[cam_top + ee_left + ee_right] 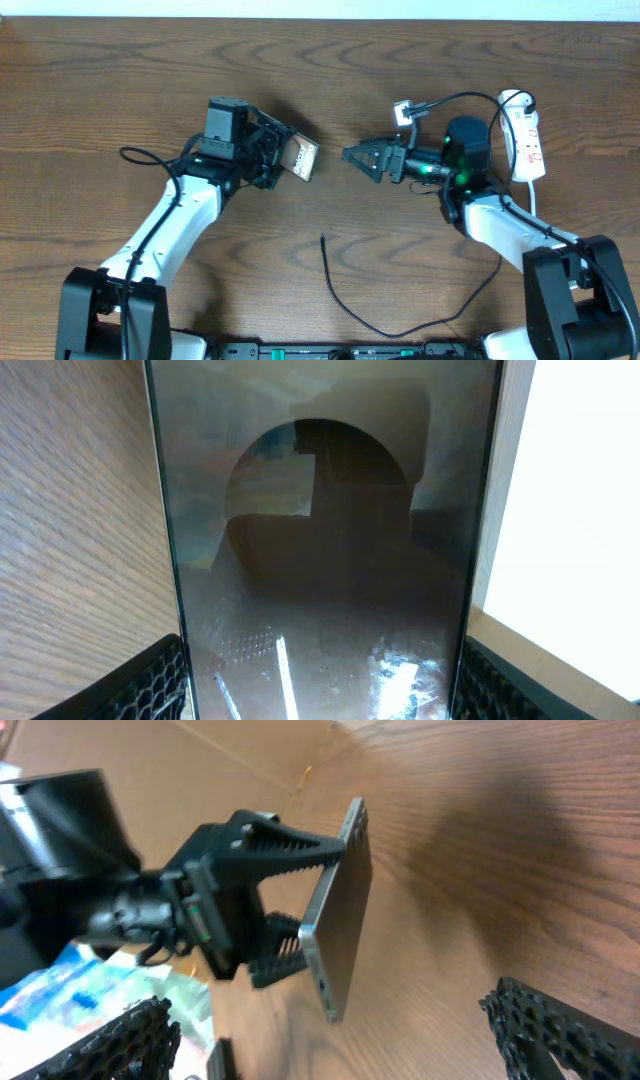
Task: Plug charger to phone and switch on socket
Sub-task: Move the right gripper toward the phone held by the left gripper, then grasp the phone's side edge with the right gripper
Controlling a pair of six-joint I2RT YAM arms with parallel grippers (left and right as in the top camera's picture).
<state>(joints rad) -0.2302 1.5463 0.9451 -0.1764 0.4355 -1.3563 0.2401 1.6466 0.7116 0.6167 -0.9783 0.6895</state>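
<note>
The phone's loose end (304, 159) is edge-on in front of my right gripper's open fingers, so I should continue to move in until the fingers straddle its faces (350, 910), and then close them.
The phone (305, 158) is lifted off the table at centre left, with my left gripper (283, 157) shut on its two long edges. In the left wrist view its glossy dark face (320, 530) fills the frame between the fingers (150, 685). My right gripper (352, 158) hovers just right of the phone, pointing at it, open and holding nothing. The right wrist view shows the phone edge-on (340, 910) in the left gripper (255, 905), ahead of the open right gripper (340, 1050). The charger (340, 298), a thin black cable, lies loose on the table in front, its tip (322, 238) free. The socket (527, 135) lies at far right.
The white cord (533, 195) of the power strip runs down beside the right arm. A black camera lead with a small white connector (403, 110) loops above the right wrist. The wooden table (120, 90) extends to the left and back.
</note>
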